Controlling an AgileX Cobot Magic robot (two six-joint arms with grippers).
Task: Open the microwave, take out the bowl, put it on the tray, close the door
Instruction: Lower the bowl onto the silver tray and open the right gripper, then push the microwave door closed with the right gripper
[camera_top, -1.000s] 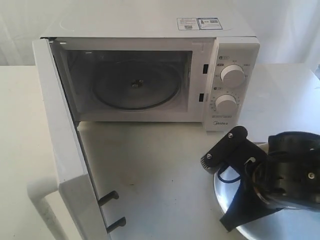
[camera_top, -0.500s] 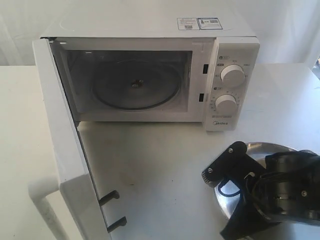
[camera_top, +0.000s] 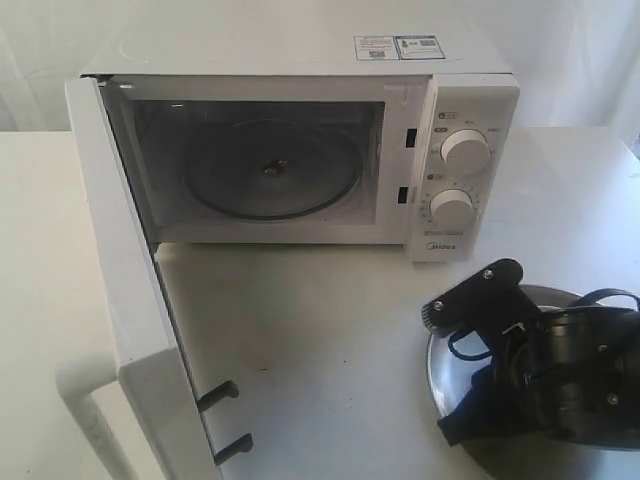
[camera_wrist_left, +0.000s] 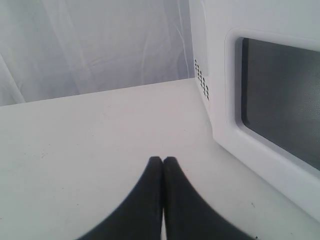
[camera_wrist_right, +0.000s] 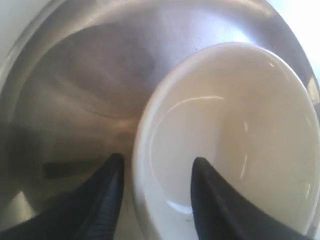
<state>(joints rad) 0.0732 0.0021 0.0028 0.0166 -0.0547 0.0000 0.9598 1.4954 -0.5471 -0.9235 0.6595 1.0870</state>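
Note:
The dark hooks (camera_top: 218, 395) on the edge of the door (camera_top: 143, 270) match slots in the microwave's frame, so the door will swing flush and stay shut when I push it.
The white microwave (camera_top: 455, 110) stands with its door (camera_top: 120, 290) swung wide to the left; its cavity holds only the glass turntable (camera_top: 272, 170). The cream bowl (camera_wrist_right: 235, 135) rests in the silver tray (camera_wrist_right: 75, 85). My right gripper (camera_wrist_right: 157, 160) is open and straddles the bowl's rim, one finger inside and one outside. In the exterior view the right arm (camera_top: 560, 385) covers most of the tray (camera_top: 440, 365) and hides the bowl. My left gripper (camera_wrist_left: 163, 159) is shut and empty, low over the table beside the door's outer face (camera_wrist_left: 235, 135).
The door's white bar handle (camera_top: 85, 420) juts out at the lower left. White table (camera_top: 320, 330) lies between the microwave and the tray. A pale curtain hangs behind.
The right arm sank lower over the tray, then shifted a little to the right. The microwave, its door and the tray have stayed put.

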